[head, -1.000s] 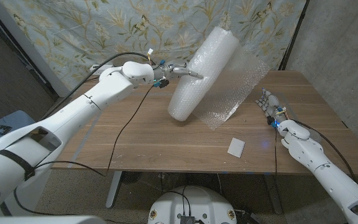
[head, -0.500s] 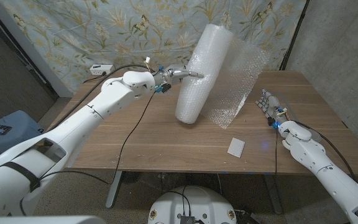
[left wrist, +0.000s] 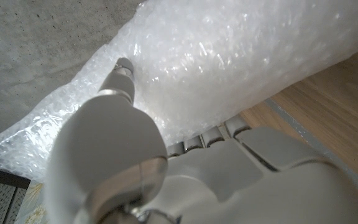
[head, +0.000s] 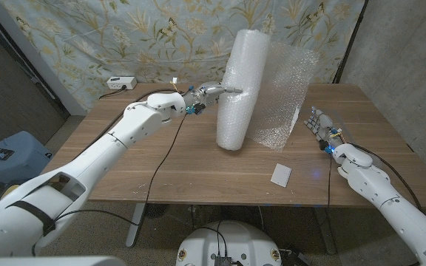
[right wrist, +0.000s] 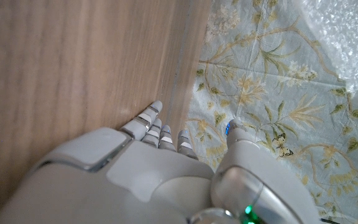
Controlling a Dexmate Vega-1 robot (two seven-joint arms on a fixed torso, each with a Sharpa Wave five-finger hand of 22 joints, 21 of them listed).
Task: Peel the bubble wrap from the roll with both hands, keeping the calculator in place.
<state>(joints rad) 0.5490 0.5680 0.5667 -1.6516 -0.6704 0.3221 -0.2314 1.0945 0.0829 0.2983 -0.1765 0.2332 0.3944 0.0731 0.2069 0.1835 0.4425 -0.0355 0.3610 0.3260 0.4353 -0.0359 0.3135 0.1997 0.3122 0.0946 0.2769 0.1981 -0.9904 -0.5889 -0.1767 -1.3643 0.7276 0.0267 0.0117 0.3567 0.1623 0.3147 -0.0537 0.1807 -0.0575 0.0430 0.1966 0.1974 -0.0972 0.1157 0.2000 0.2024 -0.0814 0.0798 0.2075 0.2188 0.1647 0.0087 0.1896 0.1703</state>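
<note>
The loose sheet (head: 285, 90) still goes into the roll's side (head: 259, 94) in one unbroken stretch. More bubble wrap will come off in one piece when I pull.
The bubble wrap roll (head: 239, 85) is held nearly upright in the air above the wooden table (head: 161, 166), a little behind its middle. My left hand (head: 213, 90) grips the roll's side about halfway up; in the left wrist view the thumb (left wrist: 122, 78) presses into the roll (left wrist: 241, 56). A loose sheet (head: 285, 92) has come off the roll and hangs to its right. My right hand (head: 319, 124) stands by the sheet's lower edge, holding nothing, fingers apart (right wrist: 151, 121). The white calculator (head: 280, 174) lies near the front edge, apart from both hands.
A white power strip (head: 119, 81) sits at the table's back left corner. A flower-patterned curtain (head: 124, 33) hangs close behind the table. The left arm's black cable (head: 154, 148) trails across the tabletop. Bare wood stretches to the left of the roll.
The roll has swung from a strong tilt to nearly upright, its base shifting right, and the left hand stayed nearly in place. The right hand and calculator stayed put.
</note>
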